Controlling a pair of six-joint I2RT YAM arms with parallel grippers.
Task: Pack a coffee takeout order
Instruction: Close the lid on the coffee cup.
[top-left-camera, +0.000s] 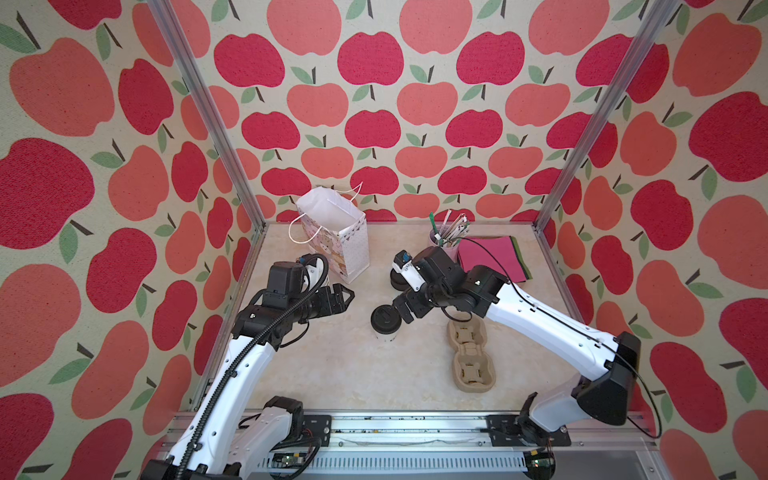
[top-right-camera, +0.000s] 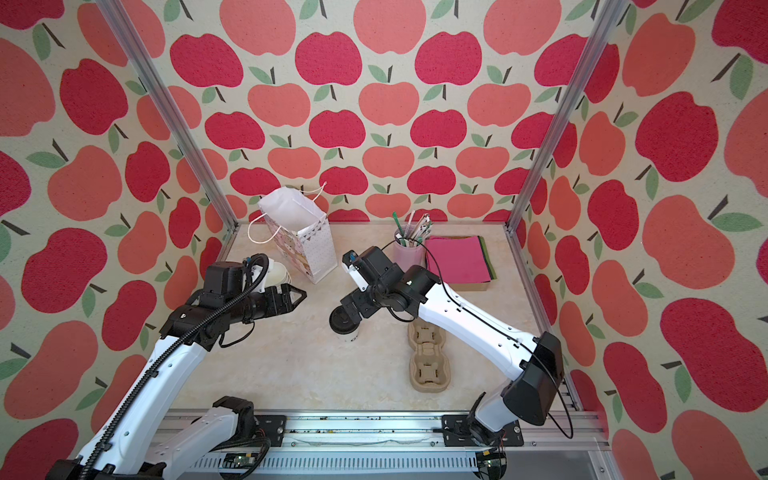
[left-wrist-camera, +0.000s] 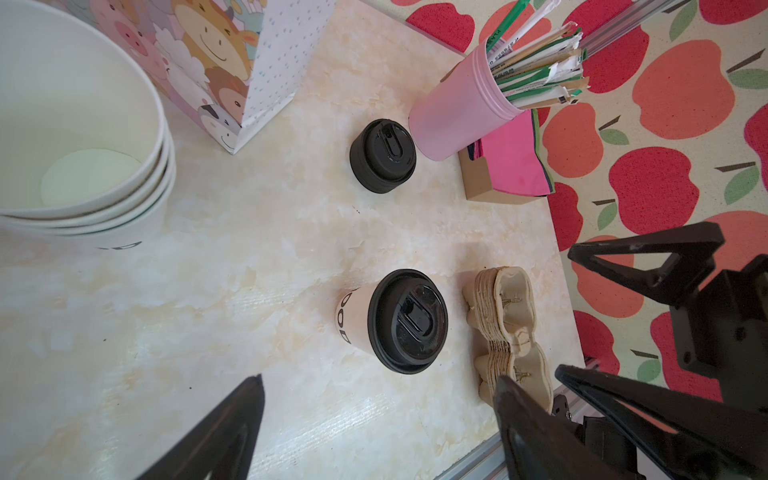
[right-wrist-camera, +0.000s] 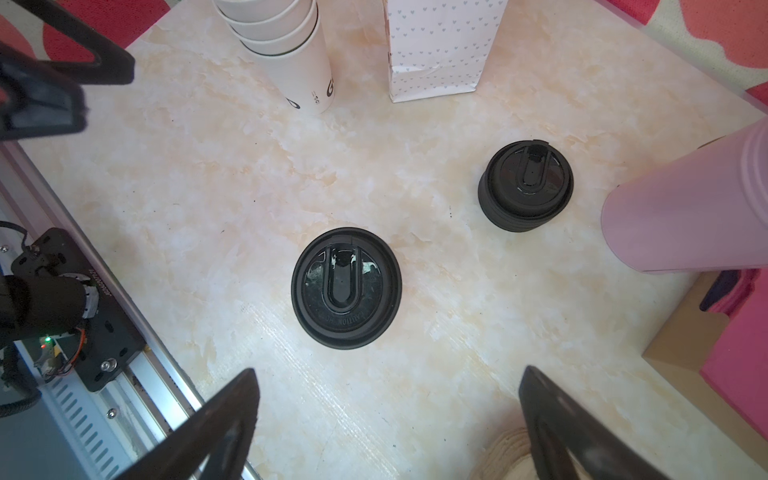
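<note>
My right gripper is to move the white paper cup with its black lid (top-left-camera: 385, 321) behind the pulp cup carriers (left-wrist-camera: 481, 240) first, because the cup fills the middle workspace.
A white paper cup with a black lid (top-left-camera: 384, 325) (top-right-camera: 343, 323) stands upright mid-table, free of both grippers. My right gripper (top-left-camera: 402, 312) (right-wrist-camera: 388, 370) hovers open just right of it, and the lid (right-wrist-camera: 347, 286) lies ahead of its fingers. To the cup's left my left gripper (top-left-camera: 347, 297) (left-wrist-camera: 380, 380) is open and empty, with the cup (left-wrist-camera: 399, 320) in front of it. A green straw (top-left-camera: 433, 220) (left-wrist-camera: 509, 20) stands with others in a pink tumbler (top-right-camera: 409, 253). Magenta napkins (top-left-camera: 490, 257) (top-right-camera: 457, 257) lie stacked in a cardboard box at the back right.
A patterned paper bag (top-left-camera: 332, 232) (top-right-camera: 297, 232) stands open at the back left. Lidless white cups (left-wrist-camera: 83, 124) (right-wrist-camera: 286, 41) are stacked beside my left arm. Spare black lids (left-wrist-camera: 382, 156) (right-wrist-camera: 525, 185) sit behind the cup. Pulp cup carriers (top-left-camera: 471, 357) lie to its right.
</note>
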